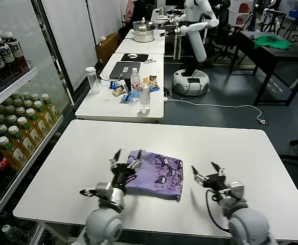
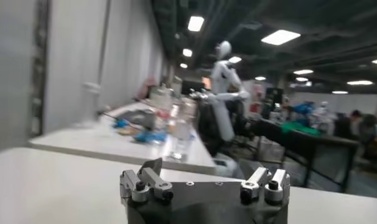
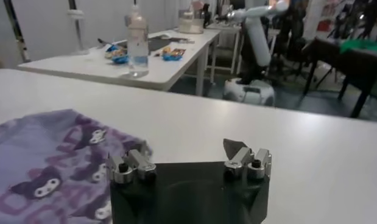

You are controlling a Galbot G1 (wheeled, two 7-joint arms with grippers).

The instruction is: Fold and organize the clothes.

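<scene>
My right gripper should pinch the folded T-shirt (image 1: 155, 175) by its printed edge (image 1: 180, 176) and pull the T-shirt over and straighter, because the T-shirt lies at a slant close to my left gripper.
The lavender T-shirt (image 1: 158, 173) lies folded into a compact rectangle on the white table (image 1: 230, 148), its printed face with dark purple marks up. It also shows in the right wrist view (image 3: 48, 164). My left gripper (image 1: 125, 159) is open and empty, raised just over the shirt's left edge. My right gripper (image 1: 208, 172) is open and empty, a little to the right of the shirt and apart from it. In the left wrist view the left gripper (image 2: 203, 176) shows spread fingers with only table and room beyond.
A second white table (image 1: 123, 104) stands behind with a water bottle (image 1: 135, 81), a glass (image 1: 145, 99), snacks and a laptop. A drinks shelf (image 1: 16, 127) runs along the left. A dark table with a green cloth (image 1: 272, 42) stands far right.
</scene>
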